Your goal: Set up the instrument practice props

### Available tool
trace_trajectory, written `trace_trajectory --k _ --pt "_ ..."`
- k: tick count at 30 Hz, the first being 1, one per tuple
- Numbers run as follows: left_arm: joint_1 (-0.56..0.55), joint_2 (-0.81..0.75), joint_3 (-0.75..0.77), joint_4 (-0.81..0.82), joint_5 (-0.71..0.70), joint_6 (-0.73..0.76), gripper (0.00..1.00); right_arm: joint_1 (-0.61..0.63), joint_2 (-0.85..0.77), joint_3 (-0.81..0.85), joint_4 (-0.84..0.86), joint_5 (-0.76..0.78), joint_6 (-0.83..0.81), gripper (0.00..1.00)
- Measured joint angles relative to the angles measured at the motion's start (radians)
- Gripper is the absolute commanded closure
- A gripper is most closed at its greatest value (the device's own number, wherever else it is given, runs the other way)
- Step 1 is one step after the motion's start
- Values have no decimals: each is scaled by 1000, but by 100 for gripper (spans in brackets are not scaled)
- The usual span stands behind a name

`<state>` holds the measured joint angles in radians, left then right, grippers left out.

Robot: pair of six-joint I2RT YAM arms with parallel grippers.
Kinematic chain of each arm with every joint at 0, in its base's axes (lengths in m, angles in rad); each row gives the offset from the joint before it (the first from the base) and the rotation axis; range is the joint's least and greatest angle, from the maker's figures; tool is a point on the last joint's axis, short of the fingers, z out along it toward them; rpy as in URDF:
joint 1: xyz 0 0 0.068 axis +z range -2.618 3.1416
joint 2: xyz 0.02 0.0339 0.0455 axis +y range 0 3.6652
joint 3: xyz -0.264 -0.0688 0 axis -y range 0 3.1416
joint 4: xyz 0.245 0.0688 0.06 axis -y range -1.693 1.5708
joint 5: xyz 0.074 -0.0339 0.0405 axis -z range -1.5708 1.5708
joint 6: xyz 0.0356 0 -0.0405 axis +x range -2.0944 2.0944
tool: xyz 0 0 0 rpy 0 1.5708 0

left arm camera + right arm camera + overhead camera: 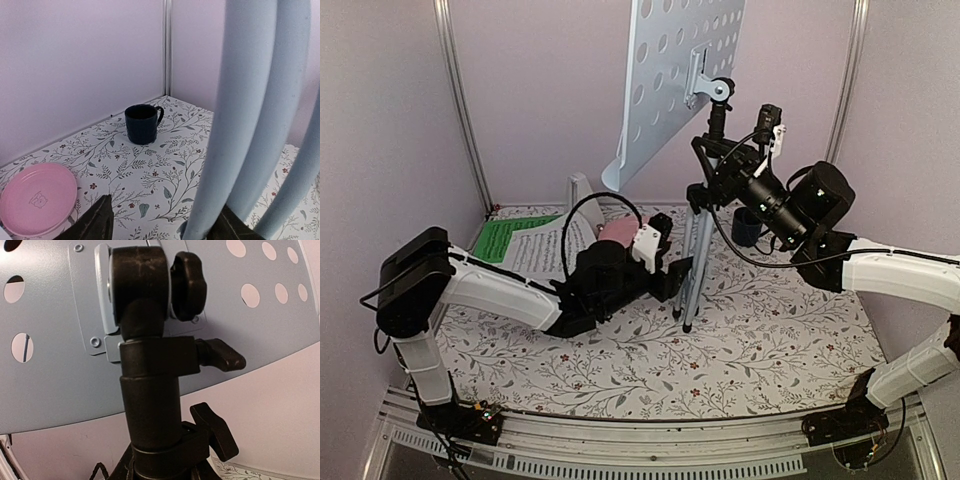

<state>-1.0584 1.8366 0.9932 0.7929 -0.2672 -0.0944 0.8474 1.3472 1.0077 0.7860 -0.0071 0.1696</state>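
Note:
The tripod legs [697, 275] are bunched together under the leaning stand, so the robot's right gripper should bring the black post [717, 122] upright over spread legs before it opens.
The music stand's pale blue perforated desk [675, 70] stands high on its silver tripod [692, 270] at mid table. My right gripper [705, 170] is shut round the stand's black post [150, 405], just below the desk [50, 340]. My left gripper [672, 272] is low at the tripod legs [240, 100]. Its jaws are open, with one leg against the right finger [230, 227]. The green sheet [505, 240] and the white sheet [542, 250] lie flat at the back left. The white metronome [580, 190] stands behind them.
A dark blue mug [142, 122] stands near the back right corner and shows behind the stand in the top view [745, 228]. A pink plate [37, 197] lies by my left wrist, partly hidden in the top view [615, 230]. Walls close off the back and both sides.

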Motion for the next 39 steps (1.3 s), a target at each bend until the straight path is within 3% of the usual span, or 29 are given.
trace_trajectory --k 3,22,29,39 --pt "-4 19 39 -36 -37 45 38 -2 0 -2 -2 6 5 100" --pt "0 42 16 -46 -70 358 89 -8 0 -1 -104 37 4 100" --pt "27 41 -26 -30 -78 429 96 -11 0 44 -222 38 -17 100" --pt "68 32 -52 23 -40 536 96 -36 3 166 -378 16 -40 100"
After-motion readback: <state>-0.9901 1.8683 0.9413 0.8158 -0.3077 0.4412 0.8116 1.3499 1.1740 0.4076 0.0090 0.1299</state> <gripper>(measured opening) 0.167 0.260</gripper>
